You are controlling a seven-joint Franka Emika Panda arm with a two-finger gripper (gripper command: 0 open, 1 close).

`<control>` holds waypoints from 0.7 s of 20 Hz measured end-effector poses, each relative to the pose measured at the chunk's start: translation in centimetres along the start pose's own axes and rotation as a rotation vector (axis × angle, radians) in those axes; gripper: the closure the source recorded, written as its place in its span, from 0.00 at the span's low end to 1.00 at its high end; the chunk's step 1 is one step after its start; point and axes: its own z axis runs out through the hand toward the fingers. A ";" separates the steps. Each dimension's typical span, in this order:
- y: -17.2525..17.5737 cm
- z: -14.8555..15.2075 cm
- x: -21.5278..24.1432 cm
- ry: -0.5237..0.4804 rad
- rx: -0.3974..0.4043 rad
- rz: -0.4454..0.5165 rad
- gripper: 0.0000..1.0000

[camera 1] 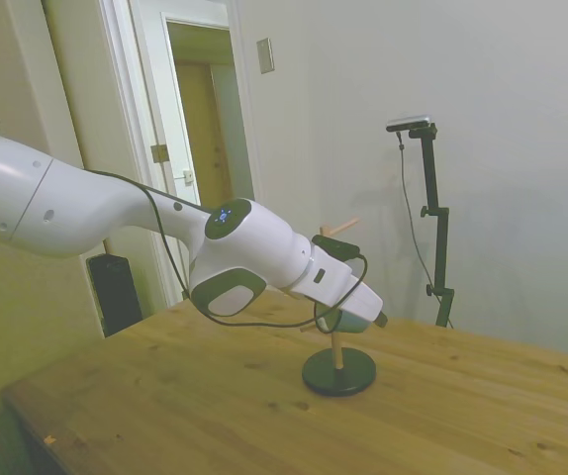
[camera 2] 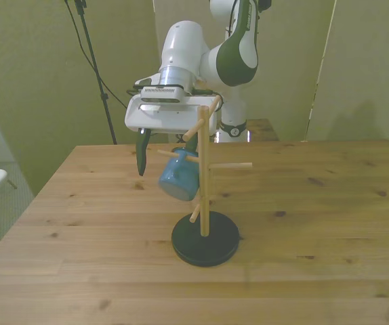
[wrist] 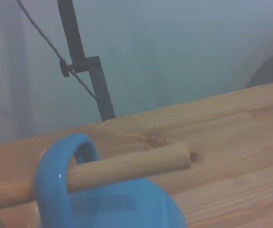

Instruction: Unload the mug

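Note:
The blue mug's handle (wrist: 54,176) will slide off the wooden peg when the robot's gripper pulls along the peg, because the peg runs straight to a plain end (wrist: 186,156).
The blue mug (camera 2: 178,179) hangs by its loop handle on a middle-height peg of a wooden mug tree (camera 2: 204,196) with a round black base (camera 2: 205,238). My gripper (camera 2: 165,161) is open just above and behind the mug. One dark finger (camera 2: 140,154) hangs down on the front view's left of the mug, and the other is partly hidden behind the tree's post. In the wrist view the blue handle (wrist: 55,180) loops over the wooden peg (wrist: 131,167). In the side view my hand (camera 1: 348,297) hides the mug and covers the tree's upper part.
The tree stands near the middle of the wooden table (camera 2: 316,223). Its other pegs (camera 2: 234,165) stick out toward the front view's right and upward next to my hand. An open doorway (camera 1: 205,119) lies beyond the table in the side view.

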 end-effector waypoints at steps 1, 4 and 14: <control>-0.1 0.4 0.0 -0.003 -0.002 -0.003 1.00; -0.2 1.6 0.2 0.001 -0.008 -0.012 1.00; -0.3 3.9 0.9 0.002 -0.014 -0.041 1.00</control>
